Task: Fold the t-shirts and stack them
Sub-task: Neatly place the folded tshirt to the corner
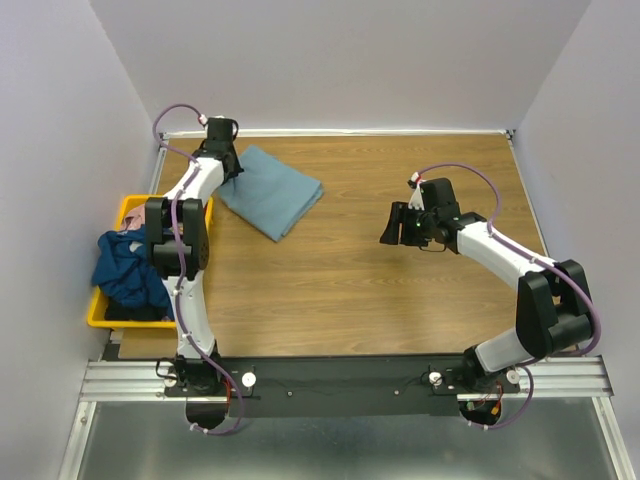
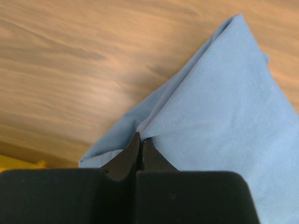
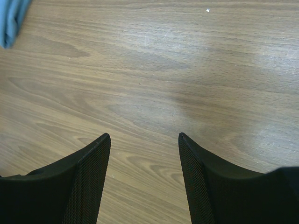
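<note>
The table corner (image 1: 174,162) behind the yellow bin is free, so my left gripper, pinching the folded blue-grey shirt's edge (image 2: 152,125), should keep pulling until the shirt lies there.
A folded light blue-grey t-shirt (image 1: 272,192) lies on the wooden table at the back left. My left gripper (image 1: 232,170) is shut on the far-left edge of this shirt (image 2: 219,112), pinching a fold of cloth between its fingertips (image 2: 140,140). A dark navy t-shirt (image 1: 128,268) is bunched in the yellow bin, with a bit of pink patterned cloth (image 1: 131,232) showing behind it. My right gripper (image 1: 392,226) is open and empty above bare table at mid right (image 3: 144,136). A corner of the blue-grey shirt (image 3: 11,18) shows at the top left of the right wrist view.
The yellow plastic bin (image 1: 97,313) sits on the table, at its left edge. Grey walls close in the table on the left, back and right. The arm mounting rail (image 1: 340,380) runs along the near edge.
</note>
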